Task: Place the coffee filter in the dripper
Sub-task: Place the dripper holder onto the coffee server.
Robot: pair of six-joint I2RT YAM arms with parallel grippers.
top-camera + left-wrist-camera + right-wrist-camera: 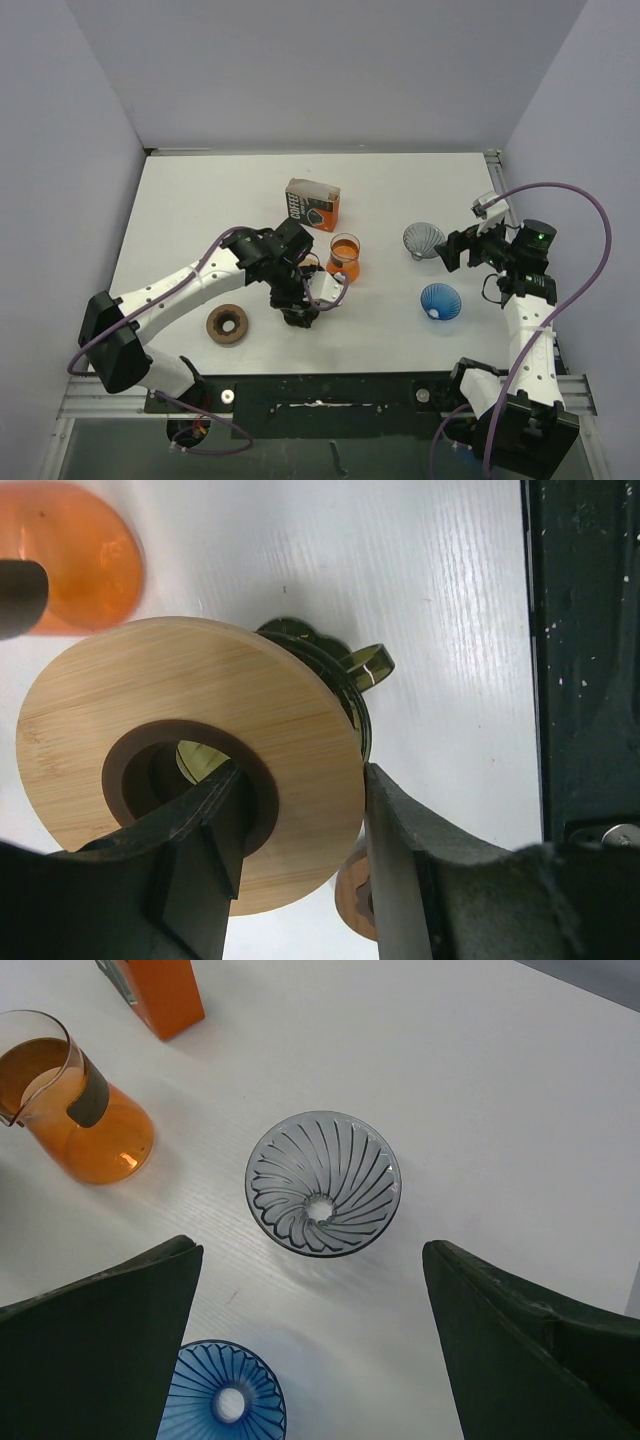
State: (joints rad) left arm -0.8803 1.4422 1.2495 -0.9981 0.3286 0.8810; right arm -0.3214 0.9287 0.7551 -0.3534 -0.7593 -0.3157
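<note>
My left gripper should now lower the wooden ring until it rests on the olive-green piece [312,645] with the handle and then let go of the ring, because the ring is still held just above that piece.
My left gripper [299,312] [303,780] is shut on a wooden ring just above an olive-green piece with a handle. One finger is through the held ring's hole and the other is on its outer rim. In the top view the olive-green piece is a dark shape under the gripper, on the table. My right gripper [455,248] [312,1260] is open and empty beside a grey ribbed dripper [423,239] [323,1184]. A blue ribbed dripper [440,301] [222,1400] lies nearer. No loose coffee filter shows.
An orange coffee box [312,204] [160,992] stands at the back centre. An orange glass carafe [344,257] [80,1110] [75,560] stands just right of my left gripper. A separate wooden ring [227,324] [350,895] lies to its left near the front edge.
</note>
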